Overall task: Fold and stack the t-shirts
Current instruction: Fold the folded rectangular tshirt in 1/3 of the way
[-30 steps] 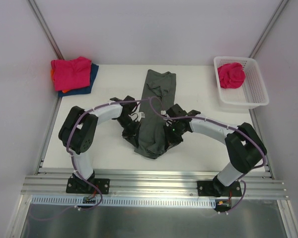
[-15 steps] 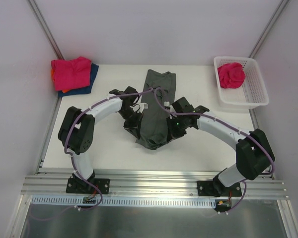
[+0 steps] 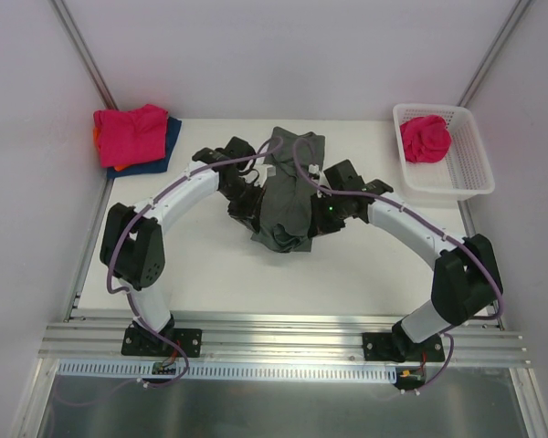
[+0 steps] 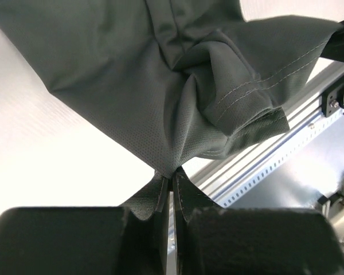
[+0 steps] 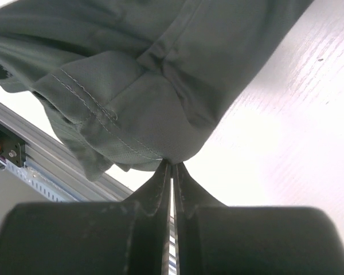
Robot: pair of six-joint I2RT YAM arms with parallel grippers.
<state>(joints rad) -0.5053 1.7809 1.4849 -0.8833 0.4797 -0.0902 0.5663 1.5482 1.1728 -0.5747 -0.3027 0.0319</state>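
Observation:
The t-shirt's near end (image 3: 285, 239) is pinched at its edges by both grippers, and the dark grey piece (image 3: 289, 182) lies straight ahead. My left gripper keeps carrying the end over the piece until it lies folded.
The dark grey t-shirt (image 3: 285, 196) lies as a long narrow strip in the middle of the table, its near end lifted and bunched between both arms. My left gripper (image 3: 245, 204) is shut on the shirt's left edge; in the left wrist view its jaws pinch the grey cloth (image 4: 178, 103) at the tips (image 4: 172, 175). My right gripper (image 3: 321, 216) is shut on the right edge; in the right wrist view the cloth (image 5: 160, 74) hangs from the closed tips (image 5: 172, 166). A folded pink shirt (image 3: 130, 134) tops blue and orange ones at the far left.
A white lattice basket (image 3: 469, 173) stands at the far right with a crumpled pink shirt (image 3: 426, 139) in it. The table's metal front rail (image 3: 283, 339) runs along the near edge. Walls close the left, back and right sides.
Both grippers have moved away from me toward the far end of the table, carrying the near end of the grey shirt over the rest of it. The strip is now shorter.

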